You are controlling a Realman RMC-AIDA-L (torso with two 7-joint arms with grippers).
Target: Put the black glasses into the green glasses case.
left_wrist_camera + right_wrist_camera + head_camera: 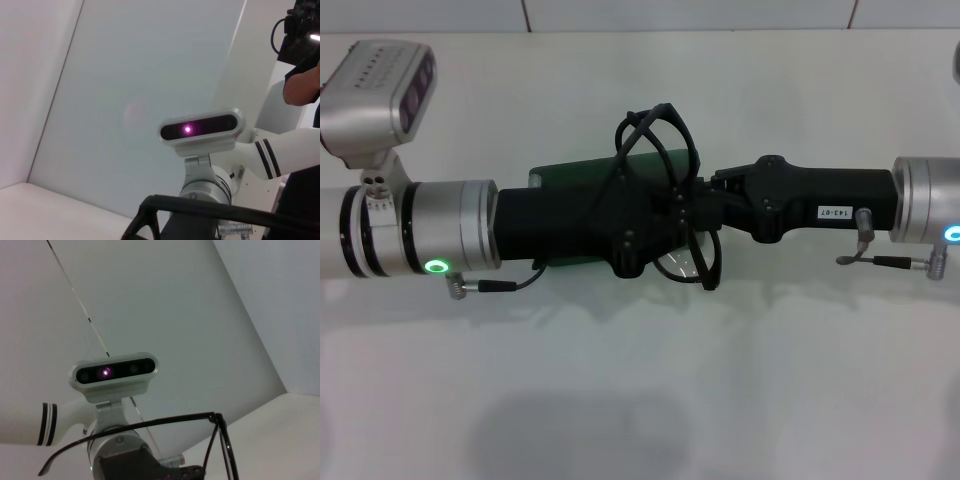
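Observation:
I should use my left gripper to fold in one temple arm of the black glasses (125,428) before the glasses enter the case (558,175), because the arm sticks out from my right gripper.
The black glasses (657,128) hang in the air at the middle of the head view, one rim looping upward and a lens (688,264) hanging below. My right gripper (688,208) reaches in from the right and is shut on their frame. My left gripper (655,215) comes from the left and meets the glasses at the same spot. The green glasses case (570,170) lies on the table behind and under the left gripper, mostly hidden. Thin temple arms of the glasses (150,424) cross the right wrist view. A black bar (200,206) crosses the left wrist view.
The white table (640,400) runs toward me, with the arms' shadows on it. A tiled wall edge (690,15) lies at the back. A person's arm (300,85) shows beside the robot in the left wrist view.

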